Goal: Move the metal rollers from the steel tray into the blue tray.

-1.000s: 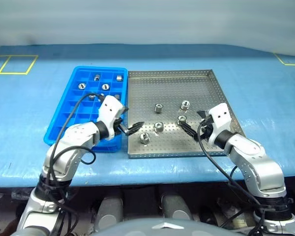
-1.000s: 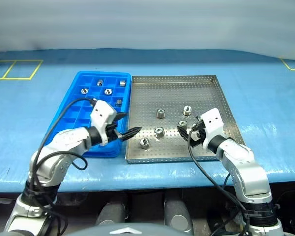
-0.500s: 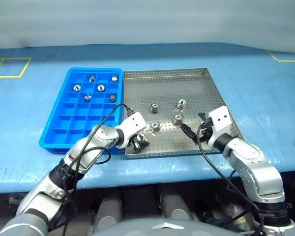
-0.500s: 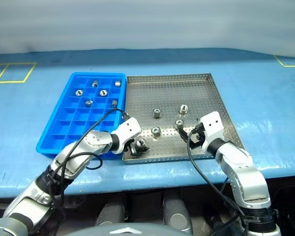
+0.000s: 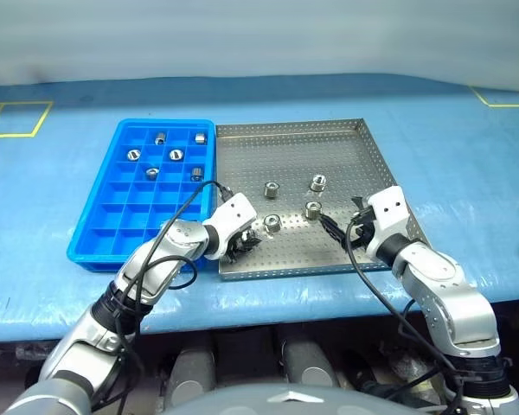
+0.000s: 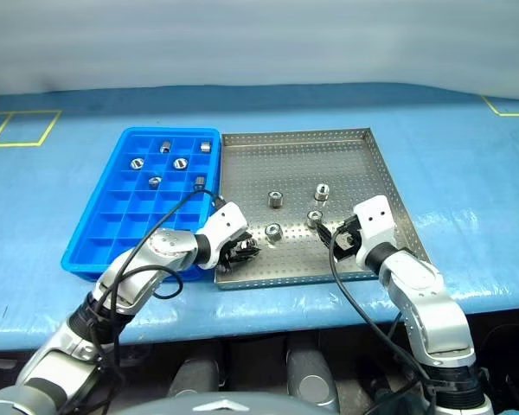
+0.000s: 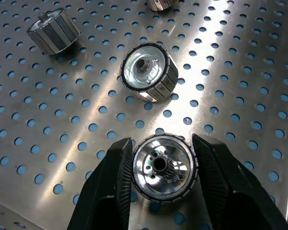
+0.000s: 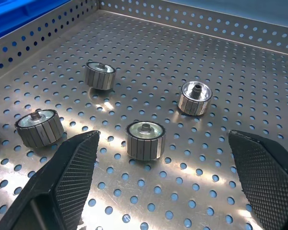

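The fingers of my left gripper are square on the roller's sides (image 7: 164,167), so it should keep going to an empty compartment (image 5: 118,192) along the blue tray's outer side and let go there.
The steel tray (image 5: 285,151) holds several loose metal rollers, among them one (image 5: 273,223) near the middle and one (image 5: 312,208) to its right. My left gripper (image 5: 245,245) is at the tray's front left corner, shut on a roller (image 7: 164,166) that is low over the perforated floor. Its two fingers (image 7: 110,187) press on the roller's sides. My right gripper (image 5: 330,230) hovers wide open over the tray's front right part, just short of a roller (image 8: 145,139). The blue tray (image 5: 121,216) lies against the steel tray's left side.
Several rollers, such as one (image 5: 176,155), sit in the blue tray's far compartments; its near compartments hold nothing. Both trays rest on a blue table cover (image 5: 467,156) with yellow tape marks (image 5: 13,108) at the far left. A cable loops from the left wrist.
My left gripper came down from the tray's front left edge onto the front left roller and shut on it. The right arm stayed in place. The camera view shifted slightly.
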Motion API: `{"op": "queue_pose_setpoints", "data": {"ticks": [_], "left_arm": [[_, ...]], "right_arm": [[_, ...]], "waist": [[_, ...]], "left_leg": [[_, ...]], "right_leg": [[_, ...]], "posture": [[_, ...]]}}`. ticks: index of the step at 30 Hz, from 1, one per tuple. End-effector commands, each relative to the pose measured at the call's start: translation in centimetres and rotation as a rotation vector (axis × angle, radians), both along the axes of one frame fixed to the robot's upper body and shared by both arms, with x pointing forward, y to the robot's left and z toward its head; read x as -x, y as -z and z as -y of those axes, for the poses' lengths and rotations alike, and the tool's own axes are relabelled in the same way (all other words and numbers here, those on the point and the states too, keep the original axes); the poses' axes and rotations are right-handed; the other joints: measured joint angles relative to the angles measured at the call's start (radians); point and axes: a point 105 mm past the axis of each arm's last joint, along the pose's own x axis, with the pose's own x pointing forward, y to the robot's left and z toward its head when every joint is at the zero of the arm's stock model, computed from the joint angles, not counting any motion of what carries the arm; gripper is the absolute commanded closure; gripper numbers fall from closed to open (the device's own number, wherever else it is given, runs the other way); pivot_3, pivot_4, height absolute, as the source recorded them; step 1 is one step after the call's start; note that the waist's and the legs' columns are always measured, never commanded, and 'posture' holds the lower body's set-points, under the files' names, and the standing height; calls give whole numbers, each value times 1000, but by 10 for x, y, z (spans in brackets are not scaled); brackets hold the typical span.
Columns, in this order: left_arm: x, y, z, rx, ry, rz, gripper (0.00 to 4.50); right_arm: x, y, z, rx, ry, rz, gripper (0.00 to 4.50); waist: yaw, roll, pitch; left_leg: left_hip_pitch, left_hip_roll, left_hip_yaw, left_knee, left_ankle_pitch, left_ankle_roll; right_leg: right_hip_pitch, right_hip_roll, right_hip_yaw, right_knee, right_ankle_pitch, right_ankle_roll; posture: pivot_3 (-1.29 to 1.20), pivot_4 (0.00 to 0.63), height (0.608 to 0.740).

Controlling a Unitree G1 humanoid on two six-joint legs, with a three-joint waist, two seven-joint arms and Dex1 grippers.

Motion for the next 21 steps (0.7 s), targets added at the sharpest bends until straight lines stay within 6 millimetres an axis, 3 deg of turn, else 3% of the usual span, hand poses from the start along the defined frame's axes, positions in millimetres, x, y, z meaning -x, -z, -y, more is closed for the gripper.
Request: {"op": "queue_pose_setpoints", "data": {"ticks": [1, 4, 11, 15, 21], "left_arm": [[-13, -37, -13, 162, -97, 65, 2831], [-26, -59, -42, 212, -239, 148, 2831], [-56, -94, -155, 111, -902, 416, 2831], [-56, -95, -181, 55, -1086, 463, 2831], [-69, -70, -191, 2, -1189, 432, 2831]], "right_arm": [[-2, -14, -12, -10, -55, 56, 0], [-3, -13, -17, -10, -80, 54, 0], [-9, -12, -23, -14, -104, 49, 0], [-12, -12, -25, -15, -115, 50, 0], [-13, -9, -25, -23, -111, 42, 0]], "waist": [[0, 0, 0], [1, 0, 0], [19, 0, 0], [37, 0, 0], [53, -1, 0]], "left_leg": [[0, 0, 0, 0, 0, 0], [0, 0, 0, 0, 0, 1], [1, 0, 0, 1, 0, 1], [1, 0, -1, 2, 0, 1], [2, -1, -1, 3, 0, 0]], "right_leg": [[0, 0, 0, 0, 0, 0], [0, 0, 0, 0, 0, 0], [2, 0, 0, 0, 0, 0], [3, 0, 0, 0, 1, 2], [3, 0, 0, 0, 1, 2]], "posture": [[-92, 150, 740], [-61, 150, 740], [-13, 150, 740], [3, 150, 740], [2, 150, 740]]}}
